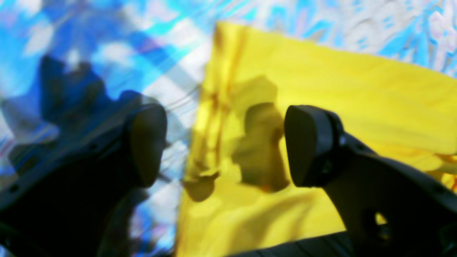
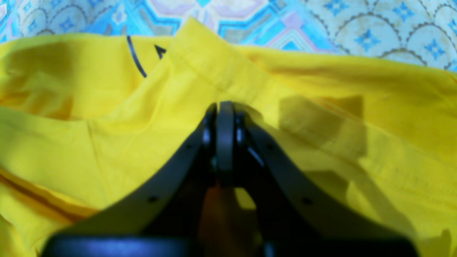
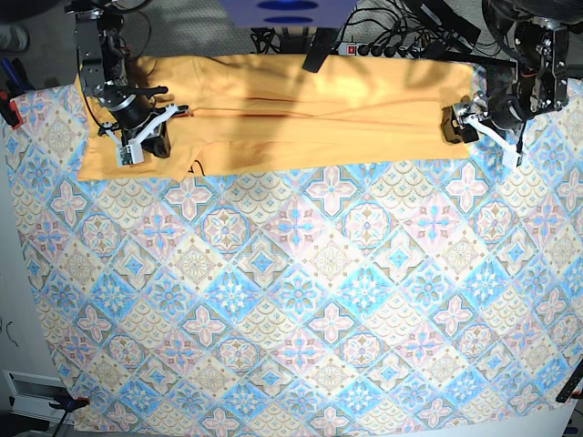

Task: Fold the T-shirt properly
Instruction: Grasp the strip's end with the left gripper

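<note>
My left gripper should move gently inward and down next until its fingers close on the fabric (image 1: 237, 147), because the T-shirt's end edge (image 1: 203, 139) runs between its open fingers.
The yellow-orange T-shirt (image 3: 301, 118) lies as a long flat strip across the far side of the table. My left gripper (image 3: 474, 132) hovers at its right end. In the left wrist view this gripper (image 1: 228, 146) is open, and the edge of the T-shirt (image 1: 339, 89) runs between its two dark fingers (image 1: 310, 146), which touch nothing. My right gripper (image 3: 137, 150) is at the strip's left end. In the right wrist view it (image 2: 225, 107) is shut, with a ridge of the T-shirt (image 2: 107, 125) drawn up into its tips. A thin dark neck trim (image 2: 135, 57) shows nearby.
A blue-and-pink tile-patterned cloth (image 3: 301, 300) covers the whole table. Cables and a power strip (image 3: 392, 45) lie behind the shirt, and a dark blue panel (image 3: 287, 9) stands at the back edge. Black clamps (image 3: 9, 109) hold the cloth's left side.
</note>
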You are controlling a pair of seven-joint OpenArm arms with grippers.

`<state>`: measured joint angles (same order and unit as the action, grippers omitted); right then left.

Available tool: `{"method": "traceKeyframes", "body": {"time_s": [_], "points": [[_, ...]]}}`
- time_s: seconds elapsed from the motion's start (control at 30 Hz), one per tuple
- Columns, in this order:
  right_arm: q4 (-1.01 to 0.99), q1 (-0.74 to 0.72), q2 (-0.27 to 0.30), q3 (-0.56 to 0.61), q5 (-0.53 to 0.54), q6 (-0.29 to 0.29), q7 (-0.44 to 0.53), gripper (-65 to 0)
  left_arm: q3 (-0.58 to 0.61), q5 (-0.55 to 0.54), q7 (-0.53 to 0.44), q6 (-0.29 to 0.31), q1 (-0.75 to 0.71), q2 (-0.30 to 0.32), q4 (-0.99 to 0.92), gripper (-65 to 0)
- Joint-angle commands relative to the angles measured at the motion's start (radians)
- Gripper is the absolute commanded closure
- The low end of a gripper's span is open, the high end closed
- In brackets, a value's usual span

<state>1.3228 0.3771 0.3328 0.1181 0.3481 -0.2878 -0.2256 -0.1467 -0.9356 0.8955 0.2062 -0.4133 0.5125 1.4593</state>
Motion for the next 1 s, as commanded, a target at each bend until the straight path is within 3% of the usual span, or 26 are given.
{"method": "traceKeyframes", "body": {"time_s": [0.0,0.27,0.53,0.97], "points": [[-0.019,0.013,-0.008,0.016,-0.042,-0.001,-0.148,0.0,0.012,-0.021,0.026,0.008,-0.009,-0.012,0.004,-50.7],[-0.019,0.015,-0.008,0.016,-0.042,-0.001,-0.148,0.0,0.017,-0.020,0.034,0.008,-0.017,-0.061,0.004,-50.7],[-0.019,0.013,-0.008,0.016,-0.042,-0.001,-0.148,0.0,0.120,-0.021,0.027,0.008,-0.032,-0.062,0.010,-50.7],[-0.019,0.012,-0.031,0.016,-0.042,-0.001,-0.148,0.0,0.123,-0.023,0.026,0.008,-0.074,-0.064,0.059,-50.7]]}}
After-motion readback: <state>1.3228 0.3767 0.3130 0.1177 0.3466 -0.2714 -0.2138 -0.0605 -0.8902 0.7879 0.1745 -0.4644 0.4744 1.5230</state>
